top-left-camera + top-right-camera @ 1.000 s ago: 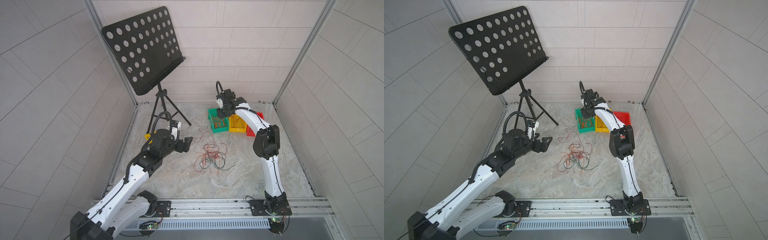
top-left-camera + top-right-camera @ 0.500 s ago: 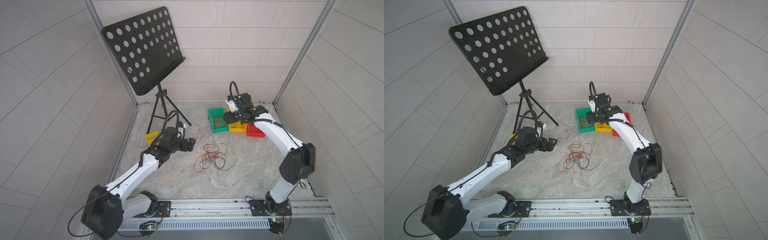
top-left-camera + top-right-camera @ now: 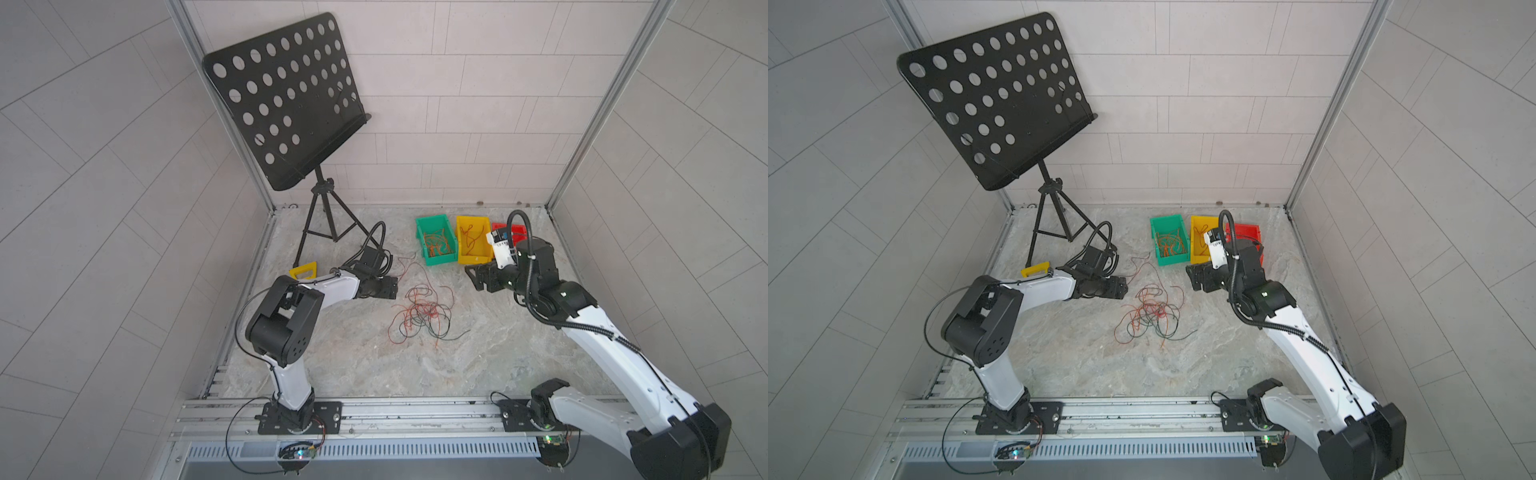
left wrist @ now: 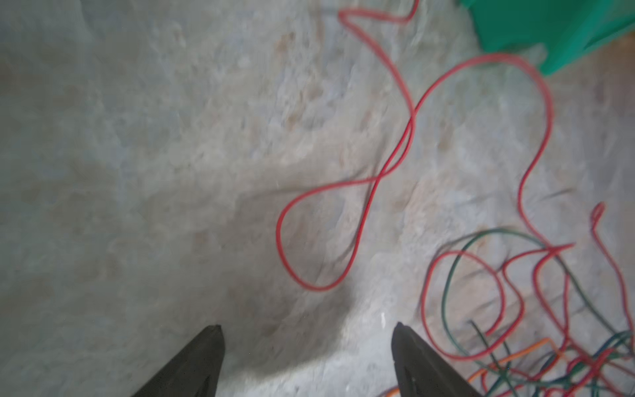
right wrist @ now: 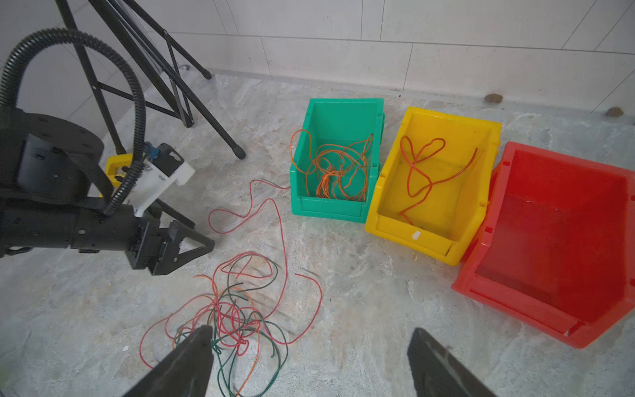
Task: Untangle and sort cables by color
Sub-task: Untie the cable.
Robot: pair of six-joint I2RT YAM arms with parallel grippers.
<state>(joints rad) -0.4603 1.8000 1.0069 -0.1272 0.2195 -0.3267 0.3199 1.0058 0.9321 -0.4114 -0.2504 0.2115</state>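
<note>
The red cable's loop (image 5: pixel 229 223) is next to my left gripper and far from my right gripper. Next, my left gripper picks up the loop (image 4: pixel 319 287) and passes it over.
A loose tangle of thin red, orange and dark green cables (image 3: pixel 419 316) (image 3: pixel 1150 311) lies mid-floor. One long red cable (image 4: pixel 405 137) loops out of it toward the green bin. My left gripper (image 3: pixel 392 287) (image 4: pixel 307 330) hovers at the tangle's left edge, open, with only bare floor between its fingers. My right gripper (image 3: pixel 471 276) (image 5: pixel 311 335) is raised on the tangle's right side, near the bins, open and holding nothing. One of its fingertips (image 5: pixel 202 338) shows over the tangle (image 5: pixel 233 316).
Three bins stand in a row at the back. The green bin (image 5: pixel 330 208) holds orange cables, the yellow bin (image 5: pixel 409 232) holds one reddish cable, and the red bin (image 5: pixel 549 240) stands beside it. A black music stand (image 3: pixel 320 216) and a small yellow part (image 3: pixel 303 272) are at the back left.
My right arm has drawn back from over the green bin to beside the tangle, and its jaws have opened. The left gripper has reached a little closer to the tangle.
</note>
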